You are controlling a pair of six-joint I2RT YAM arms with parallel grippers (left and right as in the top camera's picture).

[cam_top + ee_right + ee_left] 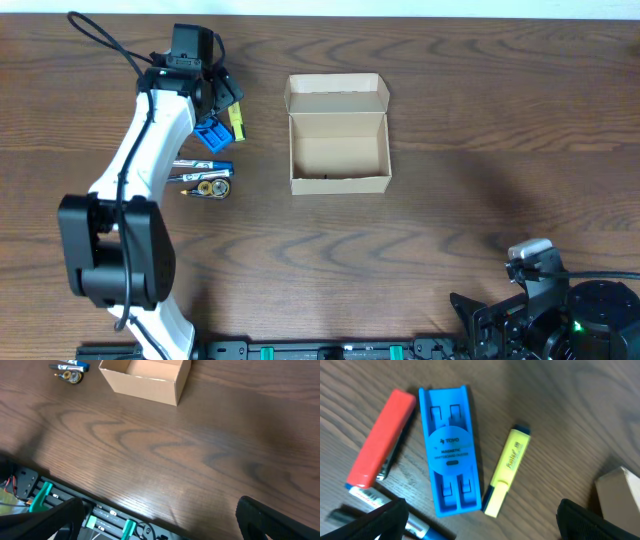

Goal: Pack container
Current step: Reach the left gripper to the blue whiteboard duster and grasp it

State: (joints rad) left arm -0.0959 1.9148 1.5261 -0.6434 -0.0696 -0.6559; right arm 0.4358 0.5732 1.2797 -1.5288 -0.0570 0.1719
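I can see my left gripper's fingers lined up with the blue whiteboard duster's narrow width [453, 482], so I should keep going down until they are on both sides of its round middle [452, 450], then close them.
The container [338, 135] is a tan cardboard box at mid-table, its lid flap folded back on the far side and its inside bare. My left gripper [222, 98] hangs open to its left, above a group of stationery. In the left wrist view the open gripper [482, 527] holds nothing. Just ahead of it lie a blue whiteboard duster [450, 450], a yellow highlighter [507, 470], a red stapler-like item [382, 440] and a blue pen [395, 510]. A corner of the container [620, 495] shows at the right. My right gripper [160, 525] is open over the table's front edge, far from the container [150, 380].
More pens [205, 185] lie left of the box, near the blue pen [203, 167]. A black rail with green clips [75, 505] runs along the front edge. The right arm's base [590, 315] sits at the front right corner.
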